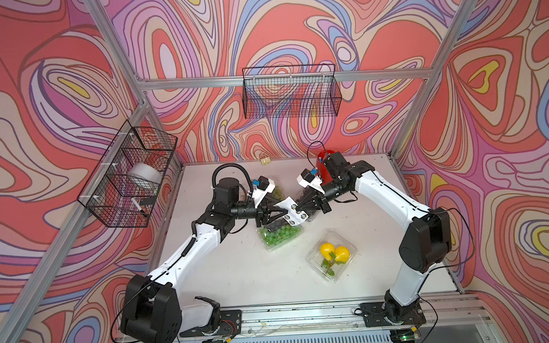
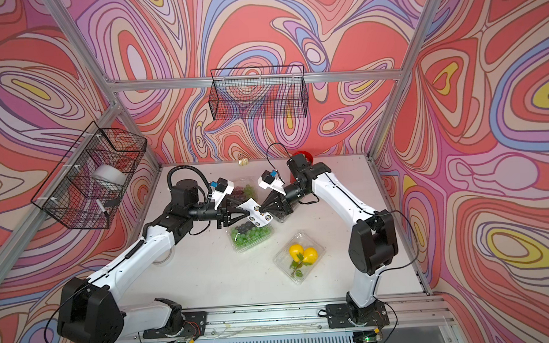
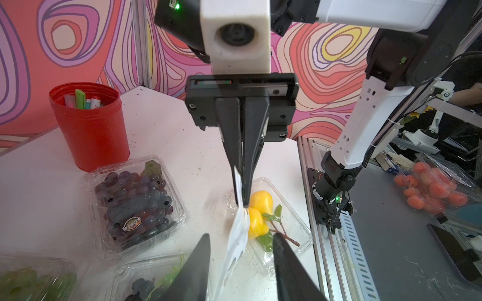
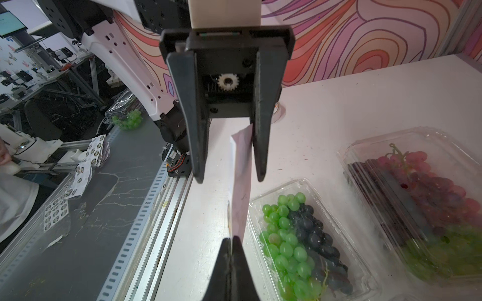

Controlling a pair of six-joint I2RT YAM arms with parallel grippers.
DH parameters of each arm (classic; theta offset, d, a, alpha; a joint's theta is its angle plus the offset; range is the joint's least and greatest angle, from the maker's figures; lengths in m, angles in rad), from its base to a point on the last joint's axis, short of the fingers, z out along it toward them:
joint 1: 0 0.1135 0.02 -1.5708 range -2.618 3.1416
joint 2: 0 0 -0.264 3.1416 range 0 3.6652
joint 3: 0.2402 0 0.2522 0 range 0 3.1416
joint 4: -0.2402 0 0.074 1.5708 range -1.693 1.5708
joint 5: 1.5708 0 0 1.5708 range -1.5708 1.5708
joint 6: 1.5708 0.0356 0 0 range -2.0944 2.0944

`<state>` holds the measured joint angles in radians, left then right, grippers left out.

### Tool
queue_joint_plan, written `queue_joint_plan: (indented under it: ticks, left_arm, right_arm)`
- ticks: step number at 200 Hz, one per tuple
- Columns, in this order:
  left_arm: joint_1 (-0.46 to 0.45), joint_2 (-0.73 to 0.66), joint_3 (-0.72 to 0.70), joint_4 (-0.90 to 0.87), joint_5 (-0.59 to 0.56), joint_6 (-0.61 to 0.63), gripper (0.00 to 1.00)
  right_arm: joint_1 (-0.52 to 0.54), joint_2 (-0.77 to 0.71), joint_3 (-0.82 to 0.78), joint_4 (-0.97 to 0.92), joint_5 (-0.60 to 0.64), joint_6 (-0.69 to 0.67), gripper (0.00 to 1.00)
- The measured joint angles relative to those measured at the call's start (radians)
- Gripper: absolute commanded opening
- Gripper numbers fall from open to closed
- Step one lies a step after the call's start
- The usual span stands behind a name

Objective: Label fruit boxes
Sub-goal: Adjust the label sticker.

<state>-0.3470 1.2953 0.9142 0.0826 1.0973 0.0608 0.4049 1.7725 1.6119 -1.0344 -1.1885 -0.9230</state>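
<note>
I should straighten the sticker sheet (image 1: 294, 211), which slants between my left gripper's open fingers, and close my left gripper on the sheet's free edge (image 1: 282, 210).
Above the middle of the table my right gripper (image 4: 232, 238) is shut on the edge of a white sticker sheet (image 1: 292, 211) (image 4: 241, 182). My left gripper (image 3: 242, 235) faces it, open, with the sheet (image 3: 238, 234) hanging loose between its fingers. Below them lies the fruit box of green and dark grapes (image 1: 281, 237) (image 4: 300, 239). The lemon box (image 1: 341, 269) (image 3: 292, 229) sits nearer the front right. A box of dark purple grapes (image 3: 104, 245) and one of red-green grapes (image 1: 275, 191) (image 4: 365, 146) lie behind, partly hidden by the arms in both top views.
A red pen cup (image 1: 325, 163) (image 3: 91, 130) stands at the back right behind my right wrist. Wire baskets hang on the back wall (image 1: 290, 92) and the left wall (image 1: 130, 175). A tape roll (image 4: 279, 112) lies by the left arm. An aluminium rail (image 1: 289, 315) runs along the front.
</note>
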Motion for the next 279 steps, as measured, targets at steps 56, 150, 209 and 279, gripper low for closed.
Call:
queue_joint_plan:
  ticks: [56, 150, 209, 279]
  left_arm:
    - [-0.001, 0.050, -0.163, 0.502, 0.002, -0.349, 0.48]
    - [-0.026, 0.148, -0.174, 0.916, 0.071, -0.615, 0.31]
    - [-0.026, 0.132, -0.174, 0.860, 0.064, -0.557, 0.20]
    - [-0.026, 0.116, -0.146, 0.815, 0.058, -0.517, 0.14]
  right_arm:
    - [-0.031, -0.137, -0.217, 0.345, -0.068, 0.228, 0.00]
    - [-0.038, -0.173, -0.315, 0.697, -0.112, 0.492, 0.00]
    - [-0.038, -0.173, -0.315, 0.716, -0.122, 0.512, 0.00]
    - [-0.038, -0.173, -0.314, 0.667, -0.128, 0.482, 0.00]
